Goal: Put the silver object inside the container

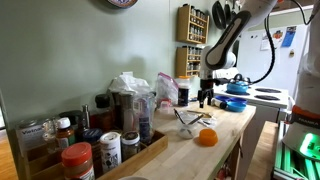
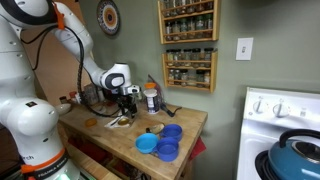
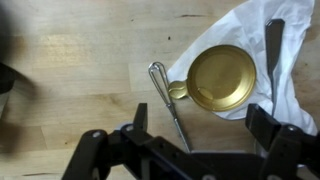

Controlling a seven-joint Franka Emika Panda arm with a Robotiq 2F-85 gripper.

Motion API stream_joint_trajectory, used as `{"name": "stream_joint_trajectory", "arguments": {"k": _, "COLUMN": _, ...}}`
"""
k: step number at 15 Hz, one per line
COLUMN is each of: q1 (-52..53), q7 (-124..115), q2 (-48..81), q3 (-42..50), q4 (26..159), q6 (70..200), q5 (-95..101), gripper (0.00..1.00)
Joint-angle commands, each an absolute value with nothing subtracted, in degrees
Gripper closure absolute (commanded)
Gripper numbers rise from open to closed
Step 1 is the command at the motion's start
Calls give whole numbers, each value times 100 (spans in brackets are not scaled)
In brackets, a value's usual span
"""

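Note:
My gripper keeps going down until it can close on the handle (image 3: 185, 138), because the silver object's thin handle (image 3: 175, 114) runs between my open fingers, clear of the brass pan.
The silver object (image 3: 165, 100) is a thin wire utensil with a looped head, lying flat on the wooden counter (image 3: 70, 70). It touches the handle of a small brass pan (image 3: 222, 78) that sits on a white cloth (image 3: 285, 45). My gripper (image 3: 200, 125) is open and empty above them, with the utensil's handle end between its fingers. It also shows in both exterior views (image 1: 205, 96) (image 2: 128, 100). The container (image 1: 187, 122) shows as faint glinting rim lines on the counter, beside the orange round thing (image 1: 206, 138).
Jars and spice bottles (image 1: 90, 150) crowd one end of the counter. Blue bowls (image 2: 165, 142) sit near the counter's edge. A blue pot (image 1: 237, 88) stands on the stove. A spice rack (image 2: 188, 40) hangs on the wall.

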State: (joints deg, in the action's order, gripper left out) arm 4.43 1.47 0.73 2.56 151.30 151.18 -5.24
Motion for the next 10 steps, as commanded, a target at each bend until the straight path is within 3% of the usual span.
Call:
{"name": "stream_joint_trajectory", "arguments": {"k": 1, "q1": 322, "q7": -299, "q2": 115, "q3": 113, "q4": 15223, "q6": 15781, "q5": 138, "gripper": 0}}
{"name": "stream_joint_trajectory", "arguments": {"k": 4, "q1": 294, "q7": -955, "q2": 246, "q3": 143, "q4": 15158, "q6": 16103, "q5": 1038, "gripper": 0}}
{"name": "stream_joint_trajectory", "arguments": {"k": 5, "q1": 286, "q7": -1285, "q2": 311, "q3": 179, "q4": 15106, "q6": 16119, "q5": 1471, "gripper": 5}}
{"name": "stream_joint_trajectory", "arguments": {"k": 6, "q1": 285, "q7": -1498, "q2": 350, "q3": 197, "q4": 15060, "q6": 16075, "q5": 1780, "gripper": 11}}
{"name": "stream_joint_trajectory", "arguments": {"k": 7, "q1": 293, "q7": -1730, "q2": 452, "q3": 212, "q4": 14975, "q6": 16006, "q5": 2077, "gripper": 29}}
{"name": "stream_joint_trajectory", "arguments": {"k": 8, "q1": 308, "q7": -1887, "q2": 512, "q3": 220, "q4": 14927, "q6": 15974, "q5": 2282, "gripper": 30}}
{"name": "stream_joint_trajectory", "arguments": {"k": 10, "q1": 356, "q7": -1965, "q2": 679, "q3": 216, "q4": 14820, "q6": 15937, "q5": 2397, "gripper": 47}}
